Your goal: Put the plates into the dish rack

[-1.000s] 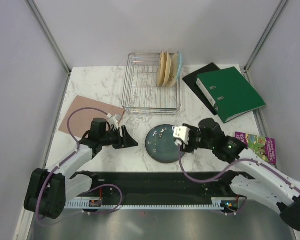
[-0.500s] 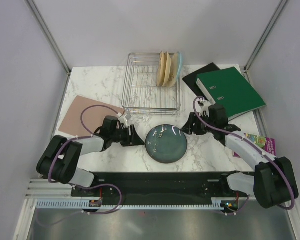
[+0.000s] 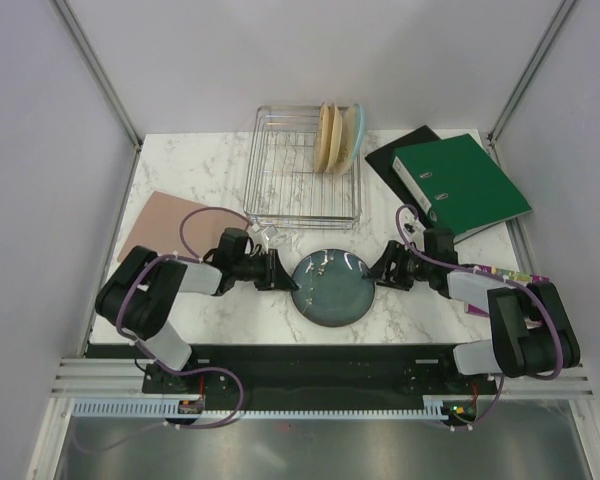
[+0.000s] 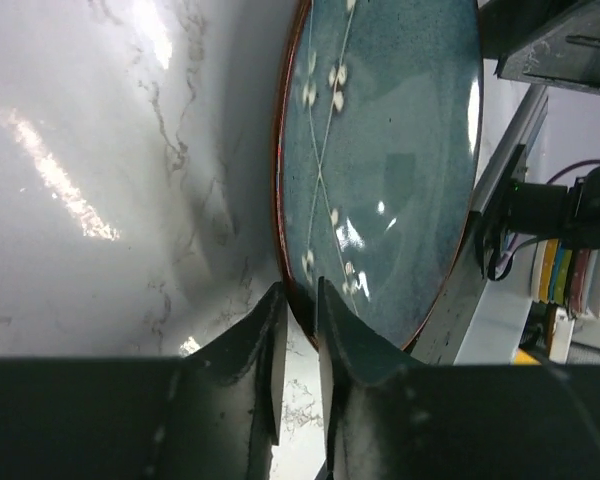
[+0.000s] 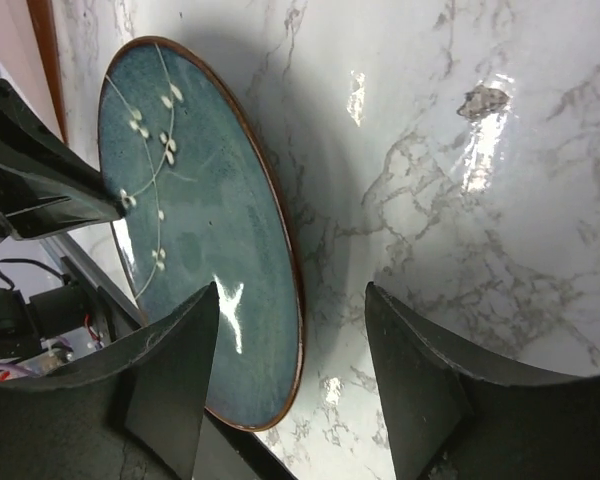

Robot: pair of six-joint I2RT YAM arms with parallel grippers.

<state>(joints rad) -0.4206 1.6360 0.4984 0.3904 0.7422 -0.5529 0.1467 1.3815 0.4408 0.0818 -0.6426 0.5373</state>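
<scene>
My left gripper is steadying one rim of the dark plate, so next my right gripper grips the opposite rim and stands the plate next to the cream plates.
The dark slate-blue plate with white specks lies flat on the marble table in front of the dish rack. Three cream plates stand on edge in the rack's right side, the rightmost with a light-blue rim. My left gripper is low at the dark plate's left rim; in the left wrist view its fingers are closed on the rim of the plate. My right gripper is low at the plate's right rim, open, its jaws either side of the plate's rim.
A green ring binder on a black folder lies at the back right. A brown mat lies at the left. A colourful booklet lies under the right arm. The rack's left rows hold nothing.
Both arms have dropped low and stretched toward the dark plate. The left gripper has closed on its left rim. The right gripper swung off the plate and came down at its right rim.
</scene>
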